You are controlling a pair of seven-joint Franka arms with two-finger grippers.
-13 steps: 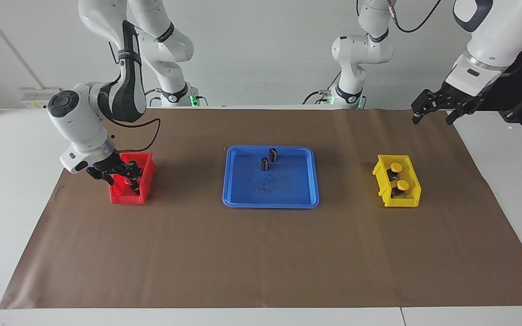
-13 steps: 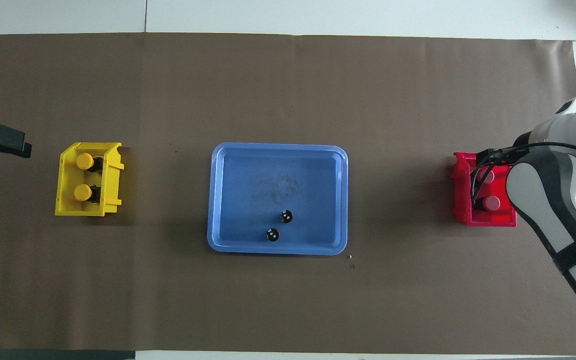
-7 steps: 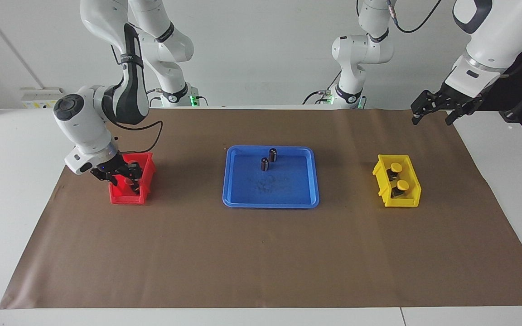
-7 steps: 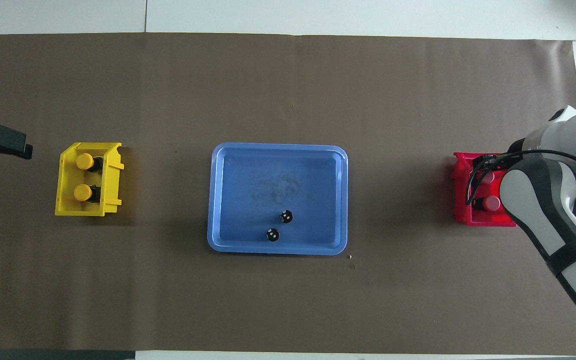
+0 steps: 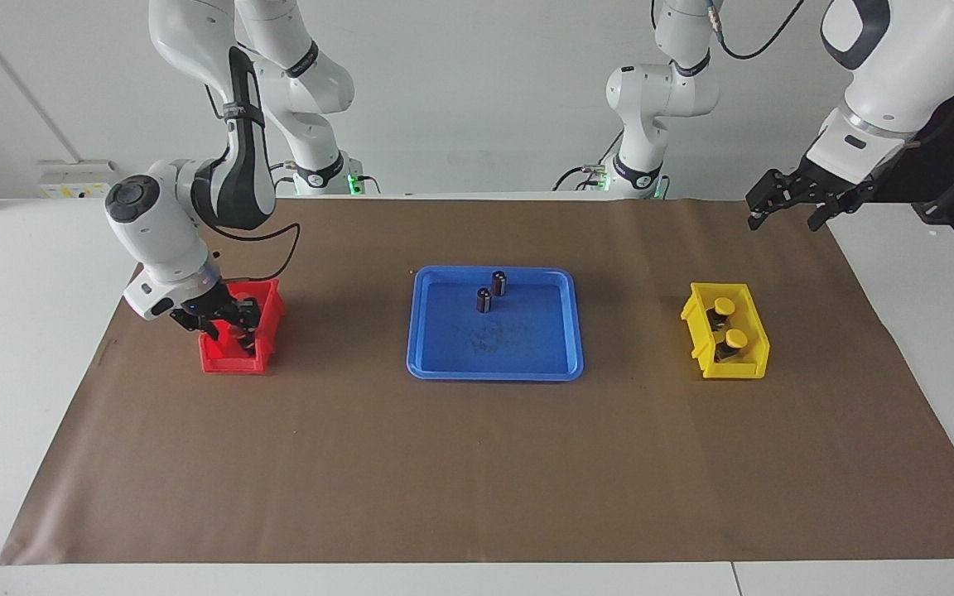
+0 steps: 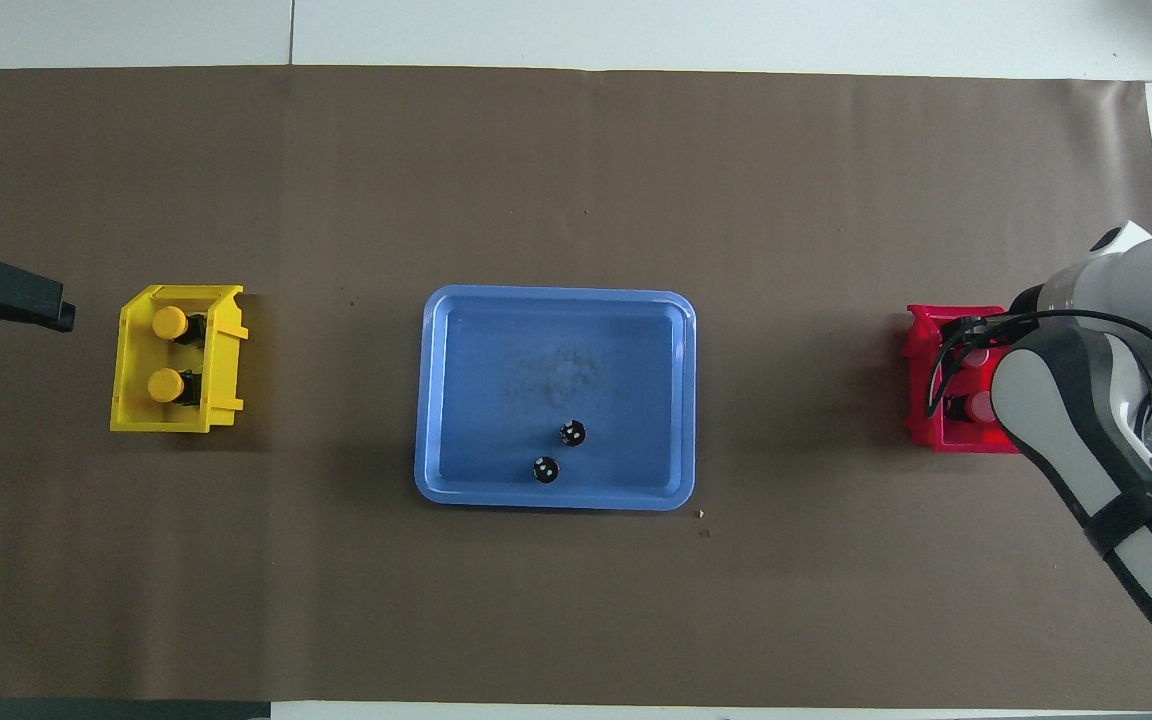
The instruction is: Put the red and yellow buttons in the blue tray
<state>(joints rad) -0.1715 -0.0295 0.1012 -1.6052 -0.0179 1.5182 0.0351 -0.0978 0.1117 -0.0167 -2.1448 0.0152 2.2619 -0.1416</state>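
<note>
My gripper will bring the yellow button (image 6: 171, 323) out in one piece when I lift it, because the black base (image 6: 194, 329) sits tight against the yellow cap.
Two yellow buttons (image 5: 724, 306) (image 5: 736, 338) sit in the yellow bin (image 5: 705, 331). The red bin (image 5: 233, 361) holds two red buttons (image 6: 979, 355) (image 6: 982, 405), partly covered by the right arm. My right gripper (image 5: 233, 327) is down inside the red bin among the buttons; its grip is hidden. The blue tray (image 5: 493, 360) lies mid-table and carries no coloured buttons. My left gripper (image 5: 784, 217) hangs open and empty over the mat's edge at the left arm's end, near the yellow bin.
Two dark capless cylinders (image 5: 498, 283) (image 5: 484, 300) stand in the tray near its rim closest to the robots. A brown mat (image 5: 477, 463) covers the table. The right arm's black cable (image 5: 274, 252) loops above the red bin.
The right arm's wrist has sunk a little and swung slightly toward the tray while its gripper stays in the red bin. The left gripper has drifted slightly toward the yellow bin.
</note>
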